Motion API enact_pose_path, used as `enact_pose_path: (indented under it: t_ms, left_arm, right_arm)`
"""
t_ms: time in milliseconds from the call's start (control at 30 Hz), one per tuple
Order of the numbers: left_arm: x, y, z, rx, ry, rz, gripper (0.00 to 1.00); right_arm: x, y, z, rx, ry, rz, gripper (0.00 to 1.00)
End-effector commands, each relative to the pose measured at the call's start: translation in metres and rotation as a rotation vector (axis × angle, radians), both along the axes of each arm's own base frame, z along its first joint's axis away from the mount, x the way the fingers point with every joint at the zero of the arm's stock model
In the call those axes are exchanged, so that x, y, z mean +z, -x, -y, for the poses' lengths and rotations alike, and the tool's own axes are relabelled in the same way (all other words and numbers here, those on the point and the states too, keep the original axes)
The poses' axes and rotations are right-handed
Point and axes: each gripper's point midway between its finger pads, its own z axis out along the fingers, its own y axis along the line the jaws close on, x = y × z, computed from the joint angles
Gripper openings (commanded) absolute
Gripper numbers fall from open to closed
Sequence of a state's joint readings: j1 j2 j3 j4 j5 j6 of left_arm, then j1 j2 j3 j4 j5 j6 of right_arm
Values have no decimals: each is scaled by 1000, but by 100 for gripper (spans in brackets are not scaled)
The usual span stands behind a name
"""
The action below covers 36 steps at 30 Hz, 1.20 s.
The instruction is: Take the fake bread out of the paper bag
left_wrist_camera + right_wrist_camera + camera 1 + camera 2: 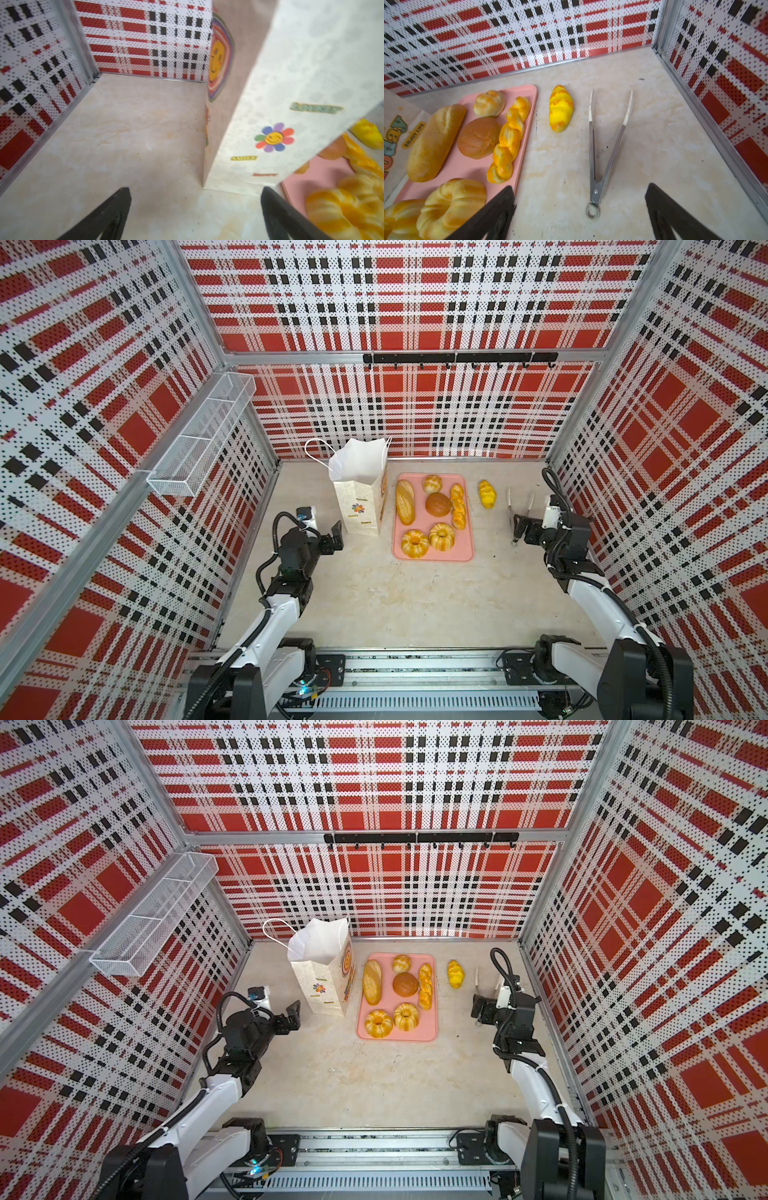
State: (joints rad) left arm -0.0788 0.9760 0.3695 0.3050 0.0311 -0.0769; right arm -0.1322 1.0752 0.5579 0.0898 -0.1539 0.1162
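Note:
The robot's left gripper should push the bag's front side (358, 513) back and straighten the bag, because the white paper bag's base (360, 533) is crooked and forward beside the pink tray.
The white paper bag (359, 497) (322, 979) (291, 83) stands upright at the back left, and its white inside shows. Beside it on the pink tray (432, 559) lie pieces of the fake bread: long loaf (404, 502), small roll (432, 483), brown bun (478, 138), braided stick (508, 141) and two rings (414, 544) (441, 536). A yellow croissant (487, 494) (561, 108) lies on the table right of the tray. My left gripper (334, 536) (195, 189) is open and empty just before the bag's base. My right gripper (523, 526) (580, 186) hangs open and empty over the tongs' hinge.
Metal tongs (513, 510) (600, 155) lie on the table right of the croissant, near the right wall. A white wire basket (199, 439) hangs on the left wall and a black hook rail (457, 358) on the back wall.

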Motion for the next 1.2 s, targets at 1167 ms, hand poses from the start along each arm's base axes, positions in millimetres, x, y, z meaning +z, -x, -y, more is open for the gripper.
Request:
enact_pose_path:
  t_ms: [1167]
  left_arm:
    - [-61,-48,43,190,267,-194,100]
  right_arm:
    - [18,7,0,-12,9,81,100]
